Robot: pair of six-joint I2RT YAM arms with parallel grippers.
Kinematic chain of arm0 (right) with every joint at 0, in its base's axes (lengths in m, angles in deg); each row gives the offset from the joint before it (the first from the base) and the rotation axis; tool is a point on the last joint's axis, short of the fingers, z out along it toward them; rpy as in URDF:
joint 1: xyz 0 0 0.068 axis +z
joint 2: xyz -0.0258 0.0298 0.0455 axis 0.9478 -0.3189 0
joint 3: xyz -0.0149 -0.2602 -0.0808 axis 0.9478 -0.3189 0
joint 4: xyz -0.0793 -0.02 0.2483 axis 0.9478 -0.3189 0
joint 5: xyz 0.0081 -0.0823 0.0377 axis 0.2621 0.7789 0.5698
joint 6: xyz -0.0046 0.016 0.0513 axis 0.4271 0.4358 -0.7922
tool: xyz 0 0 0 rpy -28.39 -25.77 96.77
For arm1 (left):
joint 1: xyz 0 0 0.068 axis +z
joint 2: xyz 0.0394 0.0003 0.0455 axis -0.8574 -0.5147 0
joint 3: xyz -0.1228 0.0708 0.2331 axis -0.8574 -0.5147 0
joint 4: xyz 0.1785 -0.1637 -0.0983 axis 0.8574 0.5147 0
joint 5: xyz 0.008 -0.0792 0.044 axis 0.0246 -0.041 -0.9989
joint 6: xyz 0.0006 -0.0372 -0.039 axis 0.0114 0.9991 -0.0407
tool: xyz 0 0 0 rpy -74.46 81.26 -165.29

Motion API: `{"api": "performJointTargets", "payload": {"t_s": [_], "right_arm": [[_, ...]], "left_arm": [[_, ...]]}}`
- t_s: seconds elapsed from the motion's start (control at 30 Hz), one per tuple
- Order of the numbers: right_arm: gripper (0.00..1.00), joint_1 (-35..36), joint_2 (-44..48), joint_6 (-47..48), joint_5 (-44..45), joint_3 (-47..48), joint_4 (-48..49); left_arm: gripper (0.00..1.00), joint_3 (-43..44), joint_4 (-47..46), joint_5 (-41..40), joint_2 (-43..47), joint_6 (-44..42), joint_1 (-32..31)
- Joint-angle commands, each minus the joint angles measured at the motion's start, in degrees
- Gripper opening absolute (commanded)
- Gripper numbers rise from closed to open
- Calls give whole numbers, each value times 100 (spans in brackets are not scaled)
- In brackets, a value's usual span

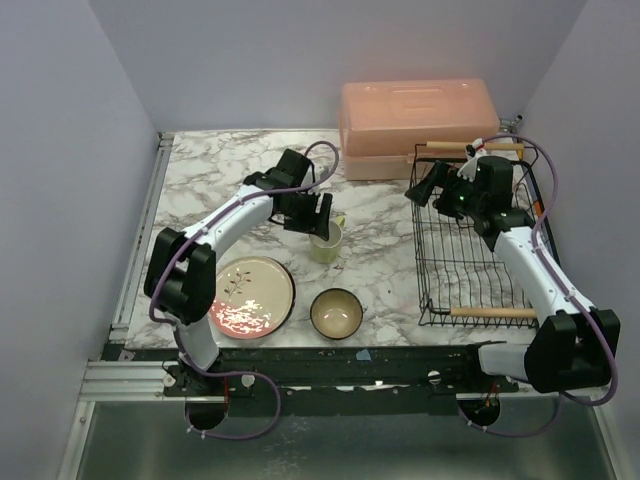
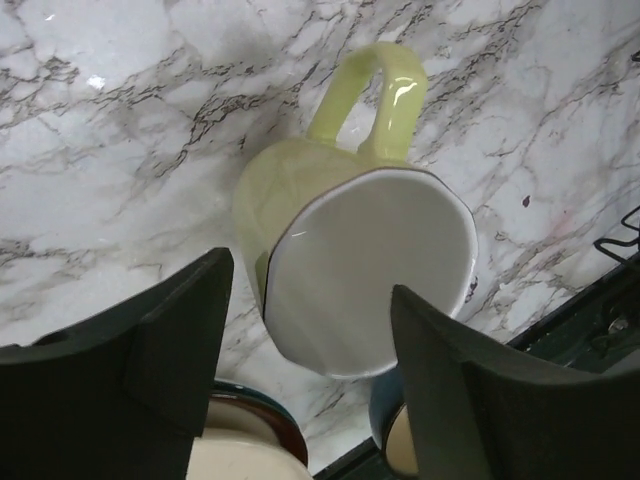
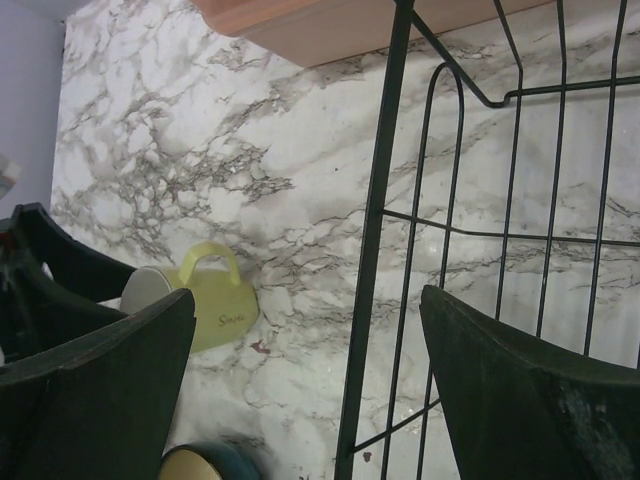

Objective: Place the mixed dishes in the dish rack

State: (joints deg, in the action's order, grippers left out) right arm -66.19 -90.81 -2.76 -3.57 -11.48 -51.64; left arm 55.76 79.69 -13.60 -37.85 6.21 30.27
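Note:
Next, I lift the pale yellow-green mug (image 1: 326,247) by its rim (image 2: 269,290) with my left gripper and pass it to my right gripper, because the mug is standing across from the dish rack.
The pale yellow-green mug (image 1: 326,242) stands upright on the marble table (image 1: 210,180). My left gripper (image 1: 318,213) hovers just above it, open and empty; in the left wrist view the mug (image 2: 340,250) lies between and beyond the open fingers (image 2: 170,340). The floral plate (image 1: 252,295) and the teal-blue bowl (image 1: 336,313) sit near the front edge. My right gripper (image 1: 445,190) is open and empty over the far left corner of the black wire dish rack (image 1: 480,270). The small pink cup is not in view.
The salmon-pink lidded box (image 1: 415,125) stands behind the rack. In the right wrist view the rack's wires (image 3: 375,250) run between the jaws, with the mug (image 3: 200,300) and bowl (image 3: 205,465) to the left. Walls close in on three sides.

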Motion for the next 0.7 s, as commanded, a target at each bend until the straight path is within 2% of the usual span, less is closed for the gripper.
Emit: {"api": "performJointTargets", "payload": {"t_s": [0.0,0.13,0.27,0.33,0.47,0.57,0.67], "right_arm": [[96,41,45,-41,-67,413,-233],[96,42,238,-6,226,648,-467],[95,41,251,51,325,889,-662],[95,50,213,31,314,959,-672],[95,59,72,6,192,1091,-769],[95,102,45,-21,184,1038,-700],[95,157,-21,-51,138,1115,-809]], "left_arm": [[58,365,227,122,-533,-52,-56],[48,207,146,-389,-641,-243,-291],[42,442,387,-925,-811,-442,-670],[34,455,484,-1389,-834,-571,-790],[10,508,572,-1920,-696,-649,-842],[0,395,464,-2288,-358,-675,-842],[0,146,176,-2657,188,-686,-837]]}}
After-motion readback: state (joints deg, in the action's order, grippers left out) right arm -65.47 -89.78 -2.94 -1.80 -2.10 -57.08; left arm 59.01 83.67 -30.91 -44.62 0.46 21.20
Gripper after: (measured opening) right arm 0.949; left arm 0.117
